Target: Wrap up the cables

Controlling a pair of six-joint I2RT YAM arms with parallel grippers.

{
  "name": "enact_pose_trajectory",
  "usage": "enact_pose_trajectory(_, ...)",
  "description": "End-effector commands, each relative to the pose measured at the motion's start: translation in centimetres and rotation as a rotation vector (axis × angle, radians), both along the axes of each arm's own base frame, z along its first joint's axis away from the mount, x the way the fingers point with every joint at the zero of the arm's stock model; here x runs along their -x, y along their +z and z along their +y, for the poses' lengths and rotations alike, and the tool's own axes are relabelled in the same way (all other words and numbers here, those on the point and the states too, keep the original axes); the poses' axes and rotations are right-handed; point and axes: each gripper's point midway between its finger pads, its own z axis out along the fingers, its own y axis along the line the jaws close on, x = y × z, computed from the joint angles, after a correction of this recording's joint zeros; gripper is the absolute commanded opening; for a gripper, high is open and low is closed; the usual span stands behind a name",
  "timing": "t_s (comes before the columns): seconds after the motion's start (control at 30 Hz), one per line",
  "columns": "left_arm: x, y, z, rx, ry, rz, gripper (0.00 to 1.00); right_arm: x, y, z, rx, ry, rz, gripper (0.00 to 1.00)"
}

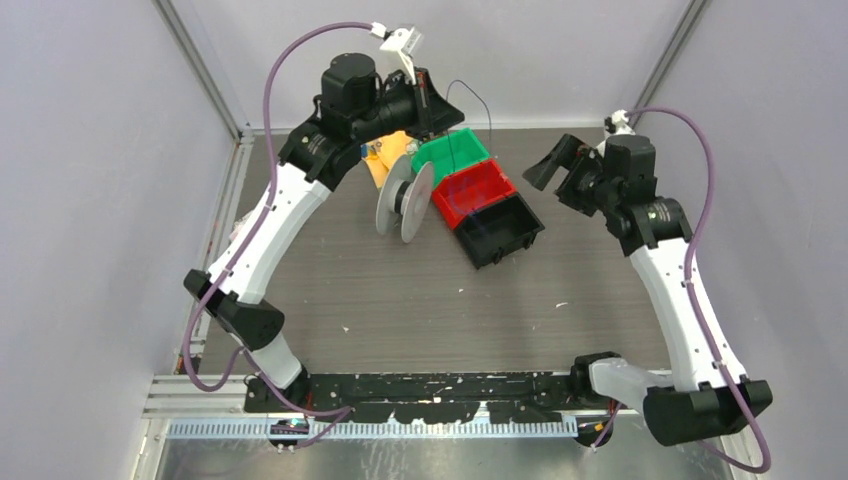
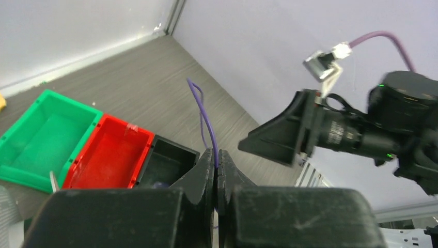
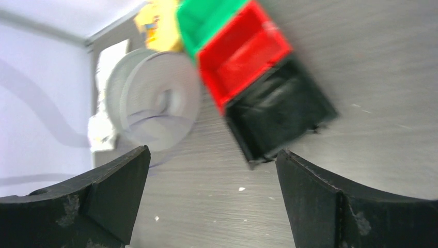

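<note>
The cable (image 1: pixel 488 112) stands in a rounded arch (image 1: pixel 461 82) above my left gripper. It will keep bending in smooth arcs when I carry it toward the spool.
The wire (image 2: pixel 205 120) is thin and purple. My left gripper (image 2: pixel 216 155) is shut on it, and the wire arcs up out of the closed jaws. In the top view the left gripper (image 1: pixel 436 108) is raised over the green bin, and the wire (image 1: pixel 472 96) loops up and right from it. A grey spool (image 1: pixel 405 198) stands on edge left of the bins; in the right wrist view the wire hangs loose in front of the spool (image 3: pixel 155 101). My right gripper (image 1: pixel 548 168) is open and empty, right of the bins, and also shows in the right wrist view (image 3: pixel 213 160).
Three small bins sit in a diagonal row: green (image 1: pixel 452 153), red (image 1: pixel 476 190), black (image 1: pixel 500 230). A yellow object (image 1: pixel 385 155) lies behind the spool. Metal frame posts and walls bound the table at the back, left and right.
</note>
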Motion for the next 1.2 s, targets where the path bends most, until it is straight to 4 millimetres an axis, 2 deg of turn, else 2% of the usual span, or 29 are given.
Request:
enact_pose_trajectory(0.0, 0.8, 0.7, 0.1, 0.008, -0.045, 0.020, 0.01, 0.2, 5.4, 5.5, -0.087, 0.221, -0.259, 0.99)
enact_pose_trajectory(0.17, 1.5, 1.8, -0.5, 0.052, -0.092, 0.029, 0.01, 0.5, 6.5, 9.4, -0.165, 0.353, -0.307, 1.00)
enact_pose_trajectory(0.27, 1.8, 2.2, -0.9, 0.074, -0.121, 0.043, 0.01, 0.5, 6.0, 11.3, -0.142, 0.400, -0.299, 1.00)
enact_pose_trajectory(0.43, 2.4, 3.0, -1.2, 0.106, -0.153, 0.062, 0.00, -1.9, 4.6, 11.7, -0.080, 0.349, -0.287, 1.00)
enact_pose_trajectory(0.63, 2.6, 3.8, -1.2, 0.125, -0.158, 0.054, 0.01, -4.5, 2.6, 13.2, -0.060, 0.341, -0.252, 1.00)
enact_pose_trajectory(0.8, 2.7, 4.4, -1.2, 0.138, -0.161, 0.054, 0.01, -5.5, 1.5, 13.9, -0.062, 0.336, -0.241, 1.00)
enact_pose_trajectory(0.93, 2.9, 4.7, -1.3, 0.153, -0.172, 0.056, 0.01, -6.0, -0.6, 13.5, -0.039, 0.298, -0.197, 0.95)
enact_pose_trajectory(0.97, 3.0, 4.8, -1.3, 0.155, -0.172, 0.056, 0.01, -6.0, -1.1, 13.3, -0.035, 0.287, -0.189, 0.92)
enact_pose_trajectory(1.07, 3.1, 4.9, -1.2, 0.155, -0.167, 0.052, 0.00, -6.1, -2.3, 12.6, -0.026, 0.245, -0.169, 0.66)
enact_pose_trajectory(1.13, 3.0, 4.9, -0.9, 0.151, -0.158, 0.048, 0.01, -6.0, -3.0, 11.6, 0.004, 0.196, -0.157, 0.38)
enact_pose_trajectory(1.17, 3.0, 4.9, -0.7, 0.147, -0.150, 0.047, 0.01, -6.0, -3.3, 10.6, 0.035, 0.157, -0.147, 0.19)
